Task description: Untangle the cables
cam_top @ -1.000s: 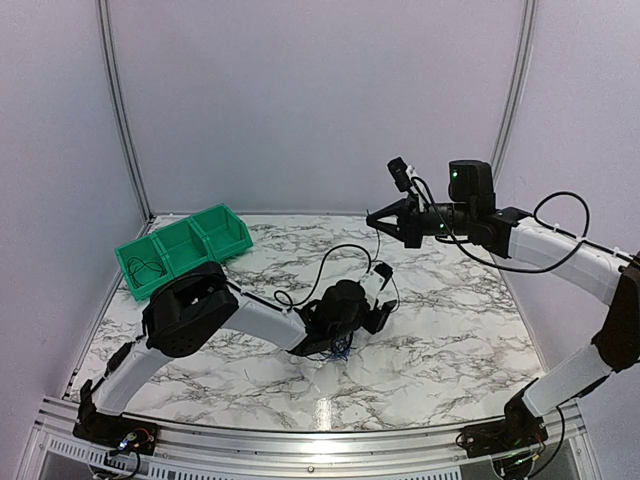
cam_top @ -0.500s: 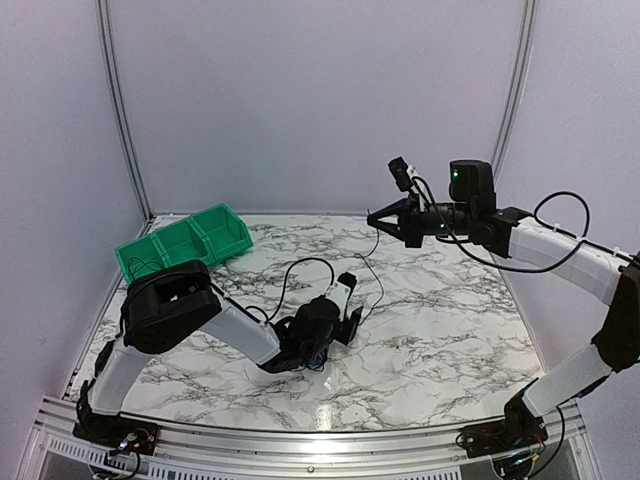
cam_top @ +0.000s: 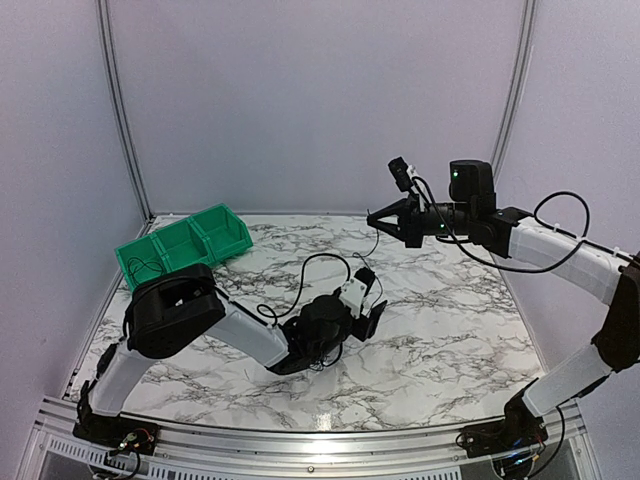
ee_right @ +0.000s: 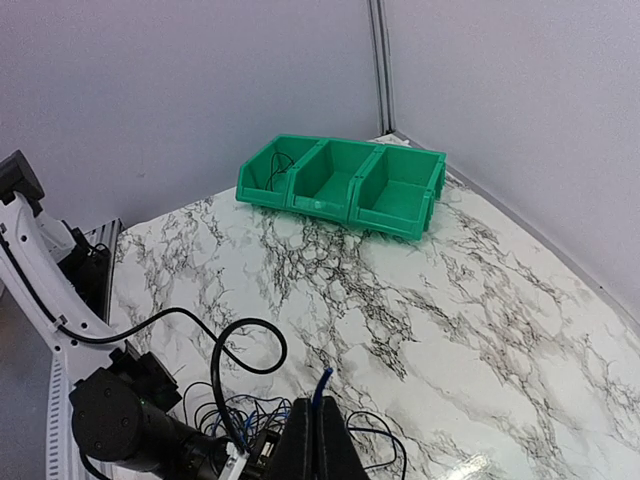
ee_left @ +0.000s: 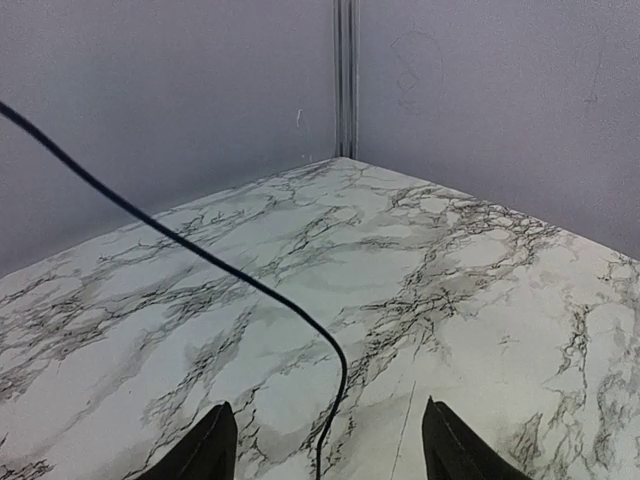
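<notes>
The blue cable [ee_right: 322,378] is held by my right gripper far from the end section of the green bin, so my left gripper should take the hanging part of the blue cable and carry it there.
My right gripper [cam_top: 377,218] is high above the table's middle and shut on the end of a thin blue cable [ee_right: 321,386]; in the right wrist view [ee_right: 320,440] the blue tip sticks out past the closed fingers. A thin strand [cam_top: 376,241] hangs down from it. A loose tangle of blue and black cables [ee_right: 240,418] lies on the marble under my left wrist. My left gripper [cam_top: 371,317] is low over the table beside the tangle. In the left wrist view [ee_left: 330,452] its fingers [ee_left: 212,448] are wide apart with the thin cable running between them.
A green three-compartment bin [cam_top: 186,246] stands at the back left, also in the right wrist view [ee_right: 340,185]; its end compartment holds a thin black wire [ee_right: 279,166]. The thin cable held by my right gripper runs in front of the left arm's camera. Walls enclose the table.
The left gripper swung towards the near left, then back right to about where it started, beside the tangle. The right arm has not moved and still holds the cable.
</notes>
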